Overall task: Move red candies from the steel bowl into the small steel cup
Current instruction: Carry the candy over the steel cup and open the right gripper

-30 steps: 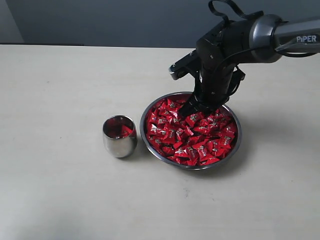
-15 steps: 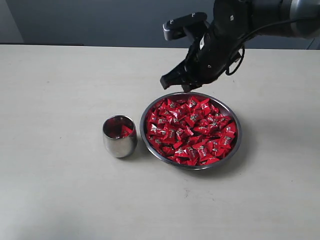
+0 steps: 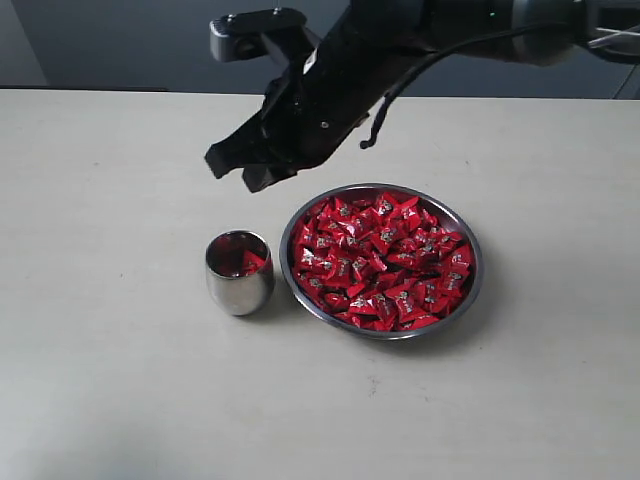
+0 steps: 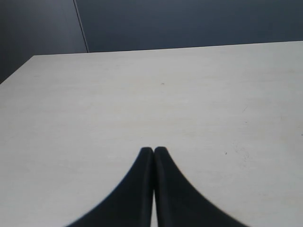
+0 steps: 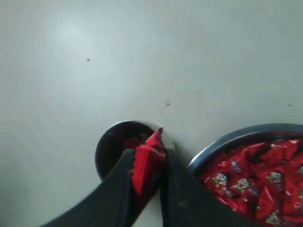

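Note:
I can see the red candy's loose end (image 5: 154,138) sticking out toward the small steel cup's opening, so my right gripper should go on moving down and let go over the candies inside (image 3: 245,262).
The steel bowl (image 3: 470,290) sits on the table heaped with red candies (image 3: 385,262). To its left stands the small steel cup (image 3: 239,285), with a few red candies showing inside. My right gripper (image 3: 235,170) hangs in the air above and slightly behind the cup, reaching across from the right. In the right wrist view it (image 5: 147,153) is shut on one red candy (image 5: 147,161), with the cup (image 5: 106,146) below its tips and the bowl (image 5: 227,139) beside it. My left gripper (image 4: 153,150) is shut, empty, over bare table.
The pale table (image 3: 120,380) stretches all round the cup and bowl. A dark wall (image 3: 150,40) runs behind the table's far edge. The right arm (image 3: 420,40) spans the space above the bowl's far side.
The right gripper has lifted out of the bowl with a candy and swung left to a spot above the cup. The left gripper's earlier state is not shown.

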Robot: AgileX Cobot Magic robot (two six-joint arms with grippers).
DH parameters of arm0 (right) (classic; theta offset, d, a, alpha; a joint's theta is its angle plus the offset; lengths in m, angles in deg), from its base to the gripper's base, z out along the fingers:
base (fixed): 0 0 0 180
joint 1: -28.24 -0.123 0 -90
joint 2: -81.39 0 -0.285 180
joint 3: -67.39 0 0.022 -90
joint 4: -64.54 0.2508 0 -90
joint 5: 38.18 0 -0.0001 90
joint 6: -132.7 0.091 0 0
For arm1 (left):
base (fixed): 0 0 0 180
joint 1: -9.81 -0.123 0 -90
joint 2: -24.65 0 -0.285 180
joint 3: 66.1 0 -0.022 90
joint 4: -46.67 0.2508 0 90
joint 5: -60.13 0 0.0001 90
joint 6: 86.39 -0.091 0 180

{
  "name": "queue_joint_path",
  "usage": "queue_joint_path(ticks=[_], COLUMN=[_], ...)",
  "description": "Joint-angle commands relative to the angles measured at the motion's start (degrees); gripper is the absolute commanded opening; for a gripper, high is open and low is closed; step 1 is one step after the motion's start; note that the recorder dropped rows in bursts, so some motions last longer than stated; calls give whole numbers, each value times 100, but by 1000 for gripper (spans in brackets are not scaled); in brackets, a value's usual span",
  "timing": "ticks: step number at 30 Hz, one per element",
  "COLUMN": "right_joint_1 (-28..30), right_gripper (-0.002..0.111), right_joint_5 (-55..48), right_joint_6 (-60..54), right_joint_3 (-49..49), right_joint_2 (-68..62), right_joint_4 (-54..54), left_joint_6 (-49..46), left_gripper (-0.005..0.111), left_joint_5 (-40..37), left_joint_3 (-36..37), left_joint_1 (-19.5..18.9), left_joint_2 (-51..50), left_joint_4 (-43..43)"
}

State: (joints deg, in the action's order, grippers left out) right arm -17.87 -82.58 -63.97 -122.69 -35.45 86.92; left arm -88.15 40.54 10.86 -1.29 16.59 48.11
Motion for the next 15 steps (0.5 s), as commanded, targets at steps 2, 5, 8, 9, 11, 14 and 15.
queue_joint_path(ticks=[2, 5, 8, 9, 11, 14, 15], right_joint_1=[-222, -323, -421, -455, -494, -530, -530], right_gripper=[-1, -1, -1, -1, -1, -1, -1], right_joint_5=[-389, -546, -561, -561, -521, -470, -457], right_joint_6=[-57, -48, -48, -48, -48, -48, -48], right_joint_3=[-353, -449, -449, -449, -449, -449, -449], right_joint_2=[-389, -548, -603, -616, -650, -675, -690], right_joint_4=[2, 12, -78, -91, -89, -153, -181], left_joint_6=[8, 8, 8, 8, 8, 8, 8], left_gripper=[0, 0, 0, 0, 0, 0, 0], left_joint_5=[45, 45, 45, 45, 45, 45, 45], left_joint_3=[26, 26, 26, 26, 26, 26, 26], left_joint_1=[38, 38, 38, 38, 38, 38, 38], left_joint_2=[27, 27, 27, 27, 27, 27, 27], left_joint_4=[11, 11, 11, 11, 11, 11, 11])
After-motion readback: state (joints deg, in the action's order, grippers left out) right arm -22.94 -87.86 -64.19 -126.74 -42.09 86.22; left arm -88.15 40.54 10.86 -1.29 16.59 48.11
